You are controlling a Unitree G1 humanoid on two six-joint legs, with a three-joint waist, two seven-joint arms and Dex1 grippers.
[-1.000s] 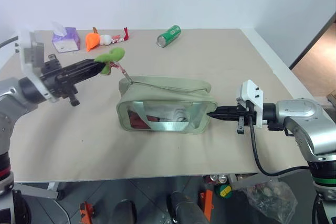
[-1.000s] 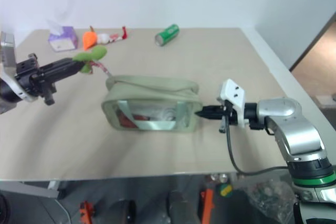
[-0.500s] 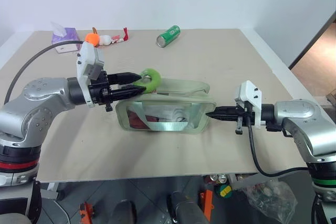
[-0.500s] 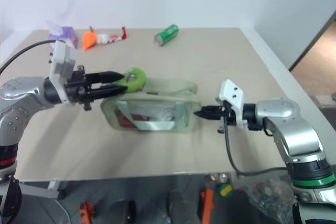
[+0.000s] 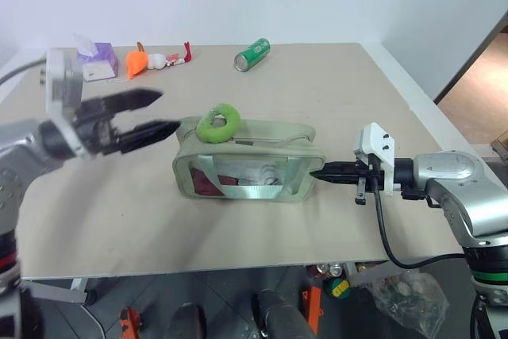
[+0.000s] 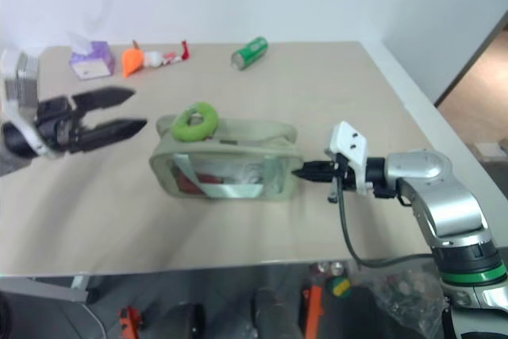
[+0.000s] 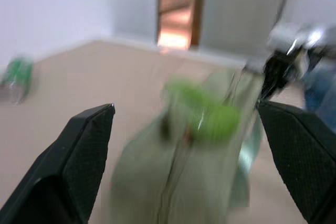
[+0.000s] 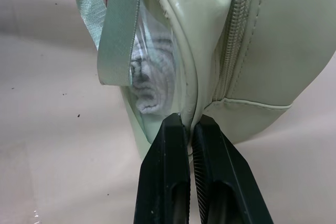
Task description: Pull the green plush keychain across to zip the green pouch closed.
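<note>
The green pouch's soft sides lean in toward the zipper seam point(image 7: 170, 182), so I expect its end point(image 5: 182, 145) to squeeze into a narrow fold when my left gripper holds it.
The green pouch point(image 5: 266, 134) lies in the middle of the table, its clear front panel facing me. The green plush keychain point(image 5: 220, 122) rests curled like a ring on the pouch's left top end, with nothing holding it. My left gripper point(image 5: 165, 110) hangs open just left of the pouch, jaws wide and empty; in the left wrist view the keychain point(image 7: 202, 111) sits ahead between the spread fingers point(image 7: 84, 145). At the pouch's right end my right gripper point(image 5: 316, 173) is shut on the end seam, which shows pinched between its fingertips point(image 8: 178, 129) in the right wrist view.
A green soda can point(image 5: 254, 53) lies at the back of the table point(image 5: 341, 93). A purple tissue box point(image 5: 99, 61), an orange toy point(image 5: 139, 61) and small red-and-white items point(image 5: 178, 55) sit at the back left. The table's right edge drops to the floor.
My left gripper opened and let go of the keychain, which now lies on the pouch's left end. The gripper drew back to the left. The right gripper kept still.
</note>
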